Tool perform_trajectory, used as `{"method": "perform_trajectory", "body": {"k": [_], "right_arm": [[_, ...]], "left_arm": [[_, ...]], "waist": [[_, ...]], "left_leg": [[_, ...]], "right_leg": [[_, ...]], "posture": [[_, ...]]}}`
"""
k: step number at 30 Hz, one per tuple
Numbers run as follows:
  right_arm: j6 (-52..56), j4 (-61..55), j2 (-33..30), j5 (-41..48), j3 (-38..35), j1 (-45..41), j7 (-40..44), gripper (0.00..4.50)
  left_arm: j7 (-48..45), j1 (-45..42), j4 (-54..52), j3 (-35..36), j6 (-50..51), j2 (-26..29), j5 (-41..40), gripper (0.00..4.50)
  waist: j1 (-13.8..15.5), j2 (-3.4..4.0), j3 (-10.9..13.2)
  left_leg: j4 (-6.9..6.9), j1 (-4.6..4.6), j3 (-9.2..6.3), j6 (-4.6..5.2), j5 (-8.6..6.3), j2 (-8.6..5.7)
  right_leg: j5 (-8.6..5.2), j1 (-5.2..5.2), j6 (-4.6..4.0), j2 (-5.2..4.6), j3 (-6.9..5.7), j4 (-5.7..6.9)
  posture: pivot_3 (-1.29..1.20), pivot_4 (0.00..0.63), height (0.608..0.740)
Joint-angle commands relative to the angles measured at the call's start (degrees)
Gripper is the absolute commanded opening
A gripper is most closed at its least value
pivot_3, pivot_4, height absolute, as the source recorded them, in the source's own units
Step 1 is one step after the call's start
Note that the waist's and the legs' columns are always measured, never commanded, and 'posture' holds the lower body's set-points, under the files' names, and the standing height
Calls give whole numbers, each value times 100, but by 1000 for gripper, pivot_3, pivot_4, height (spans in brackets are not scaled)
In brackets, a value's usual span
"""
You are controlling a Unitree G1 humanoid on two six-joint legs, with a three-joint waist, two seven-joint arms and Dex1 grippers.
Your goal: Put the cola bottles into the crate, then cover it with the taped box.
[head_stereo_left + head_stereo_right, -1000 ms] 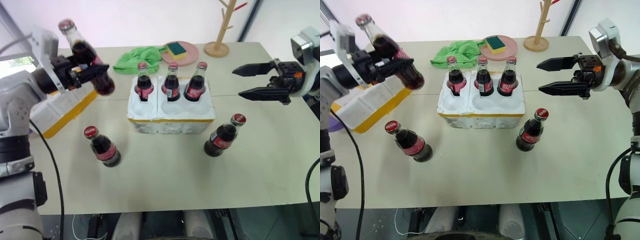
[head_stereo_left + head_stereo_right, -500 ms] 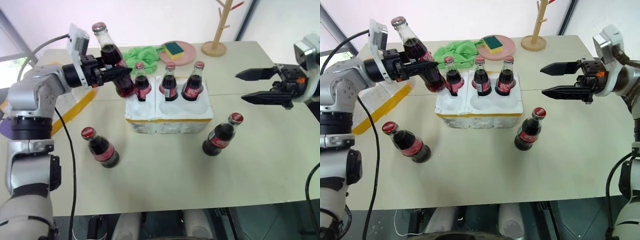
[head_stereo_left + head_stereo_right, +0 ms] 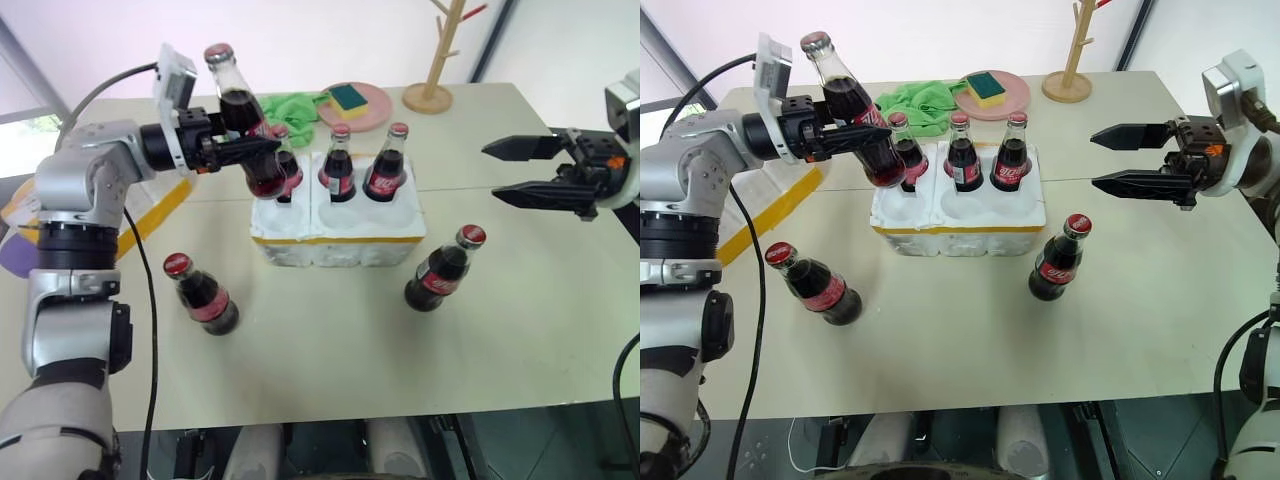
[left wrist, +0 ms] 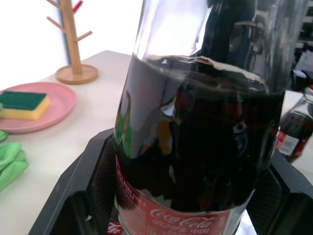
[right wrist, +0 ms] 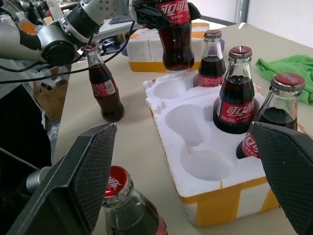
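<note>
The cola bottle's base (image 3: 266, 182) points down near the crate's empty front corner hole (image 3: 279, 214). My left gripper should keep lowering the bottle and let go once the bottle's base sits inside.
The crate (image 3: 338, 243) sits mid-table with three cola bottles (image 3: 340, 165) standing in its back wells; the front wells (image 5: 198, 164) are empty. My left gripper (image 3: 268, 150) is shut on another cola bottle (image 3: 240, 115), held tilted above the crate's left end, its base close to the back-left bottle. Two more bottles stand on the table, one front left (image 3: 200, 295) and one front right (image 3: 440, 268). My right gripper (image 3: 492, 172) hangs open and empty, right of the crate. The taped box (image 3: 780, 205) lies at the left, partly behind my left arm.
Behind the crate lie a green cloth (image 3: 285, 108) and a pink plate (image 3: 372, 108) carrying a sponge (image 3: 350, 97). A wooden peg stand (image 3: 435, 95) rises at the back right. Bare tabletop stretches in front of the crate.
My left gripper has carried its bottle to the right and slightly down, from over the taped box to the crate's left end. The right gripper has moved slightly to the right.
</note>
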Motion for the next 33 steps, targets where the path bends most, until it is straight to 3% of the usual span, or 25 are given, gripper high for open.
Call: {"method": "perform_trajectory", "body": {"k": [1, 13, 28, 31, 33], "right_arm": [[46, -211, -66, 19, -275, -19, -53, 4500], [115, -311, 14, 27, -382, 81, -176, 4500], [102, -285, 42, 45, -414, 78, -208, 4500], [94, -288, 49, 43, -412, 80, -202, 4500], [77, -268, 55, 30, -408, 68, -200, 4500]], "left_arm": [[-178, 57, -333, -28, -389, 55, 129, 2808], [-75, 298, -425, -58, -538, -224, 275, 2808], [-295, 734, -627, -361, -888, -84, 636, 2808], [-244, 797, -552, -353, -969, -78, 699, 4240], [-210, 827, -516, -337, -1018, -72, 743, 4436]], "waist": [[-5, 0, 0], [-6, 0, 0], [-22, 0, 0], [-17, 0, 0], [0, 0, 0]], "left_leg": [[0, 0, 0, 0, 0, 0], [44, -6, 1, 1, -1, 0], [49, -5, 2, 2, -1, 1], [48, -4, 2, 2, -1, 4], [48, -4, 2, 2, -1, 4]], "right_leg": [[0, 0, 1, 0, 0, 0], [19, 10, 11, 0, 3, 3], [25, 13, 10, 2, 5, 2], [25, 13, 10, 5, 6, 2], [25, 13, 10, 5, 6, 2]], "posture": [[0, 150, 740], [0, 150, 740], [0, 150, 740], [0, 150, 740], [0, 150, 740]]}}
